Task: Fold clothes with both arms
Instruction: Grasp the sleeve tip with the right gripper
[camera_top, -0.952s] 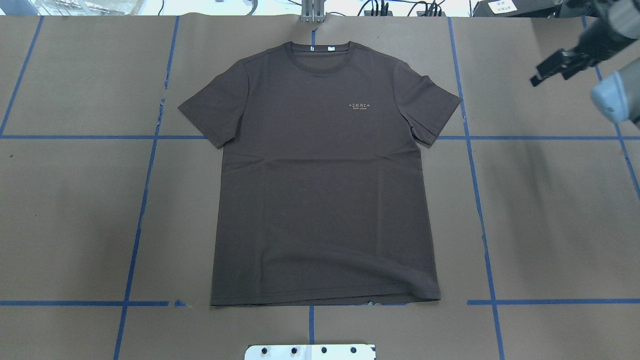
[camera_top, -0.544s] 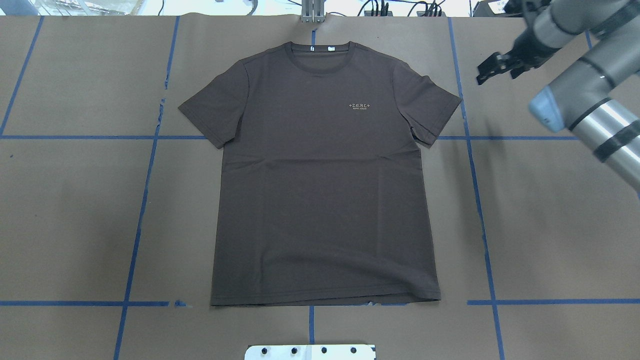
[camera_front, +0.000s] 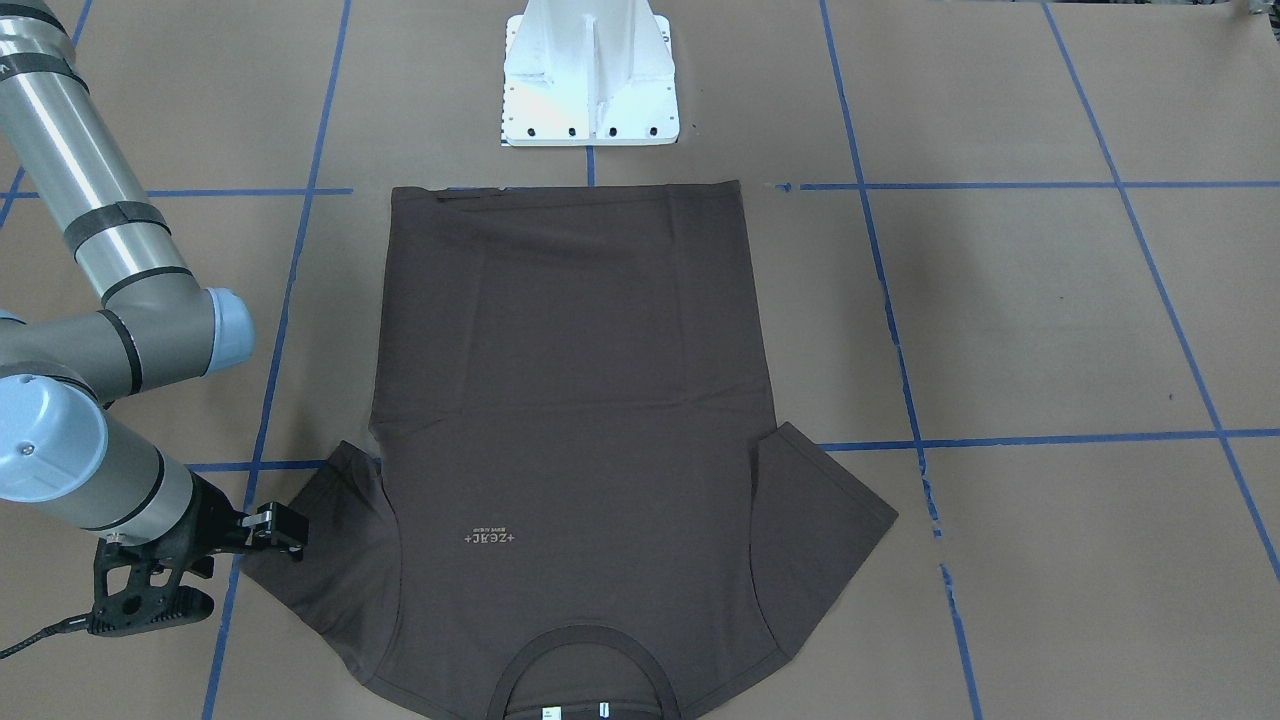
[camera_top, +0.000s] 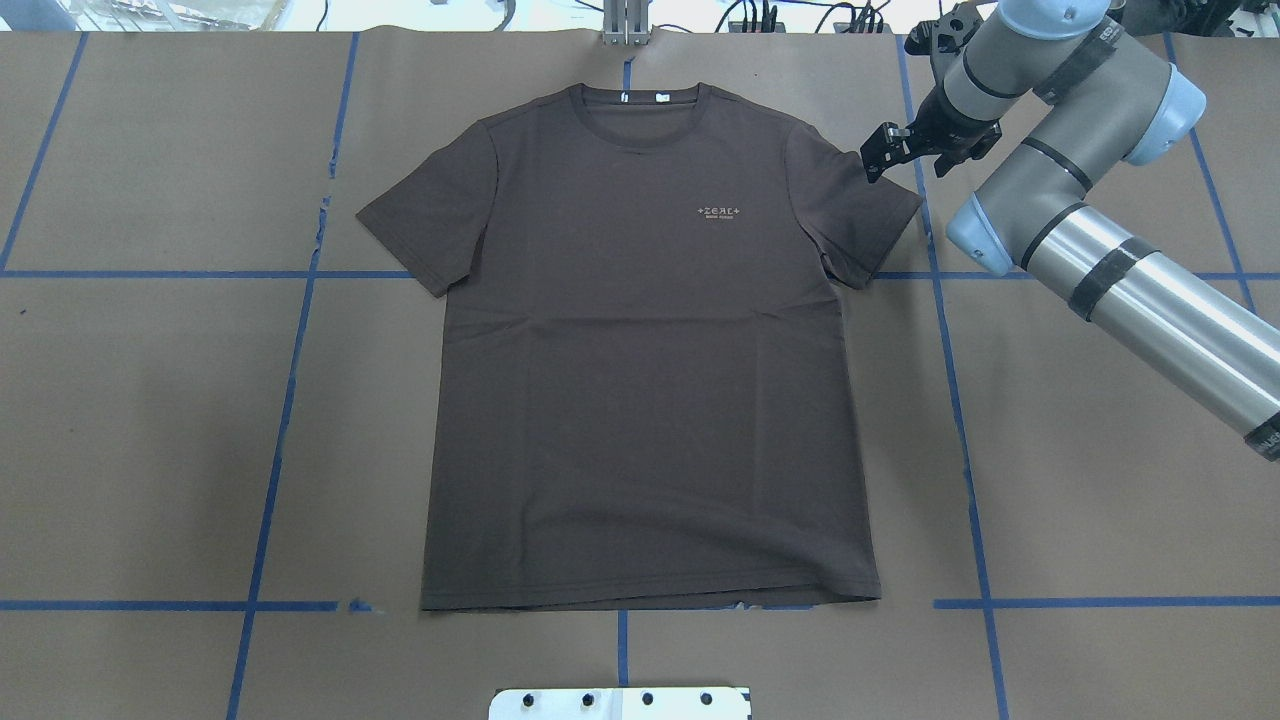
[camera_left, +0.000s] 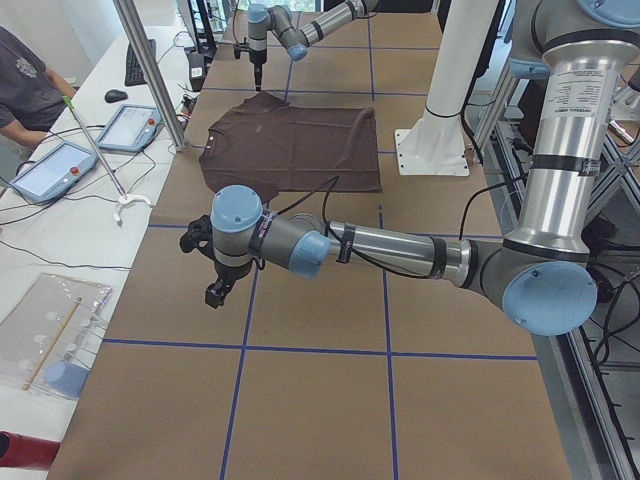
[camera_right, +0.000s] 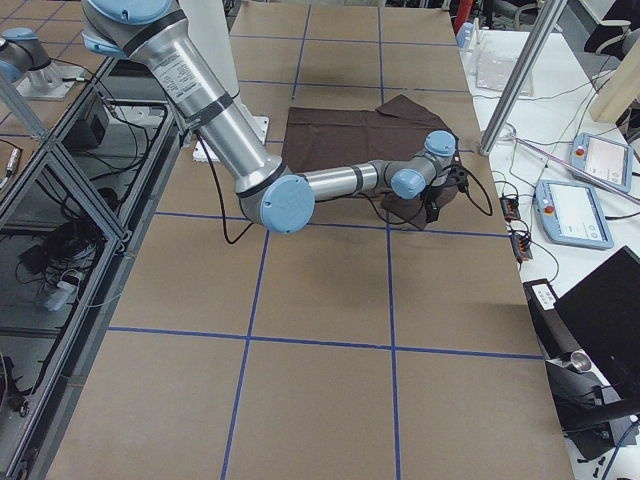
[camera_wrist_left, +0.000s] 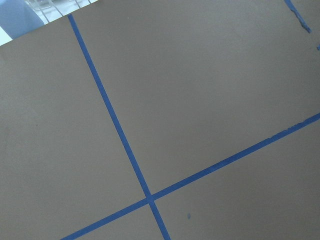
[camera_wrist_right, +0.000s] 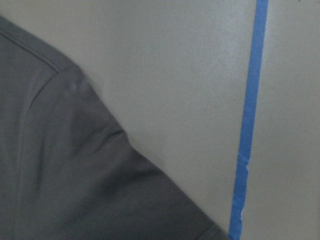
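Note:
I expect the sleeve (camera_front: 344, 564) to fold over the small print and stay flat when I bring the sleeve's edge inward, because the sleeve lies spread out and limp beyond its shoulder seam (camera_front: 398, 558).
The dark brown T-shirt (camera_top: 650, 350) lies flat and face up on the brown paper, collar towards the far edge, with both sleeves spread. My right gripper (camera_top: 882, 160) hovers at the outer edge of the sleeve on that side (camera_front: 330, 560). Its fingers look open with nothing between them. The right wrist view shows that sleeve and its shoulder seam (camera_wrist_right: 75, 175) beside a blue tape line. My left gripper (camera_left: 215, 290) hangs over bare paper well away from the shirt. It shows only in the exterior left view, so I cannot tell its state.
Blue tape lines (camera_wrist_left: 149, 197) mark a grid on the paper. The white pedestal base (camera_front: 590, 75) stands just behind the shirt's hem. Tablets (camera_left: 130, 127), a slanted metal pole (camera_left: 150, 70) and a seated person (camera_left: 25, 90) are along the side bench.
My right arm has swung in from the right edge of the overhead view, bringing its gripper to the shirt's sleeve. The shirt has not moved.

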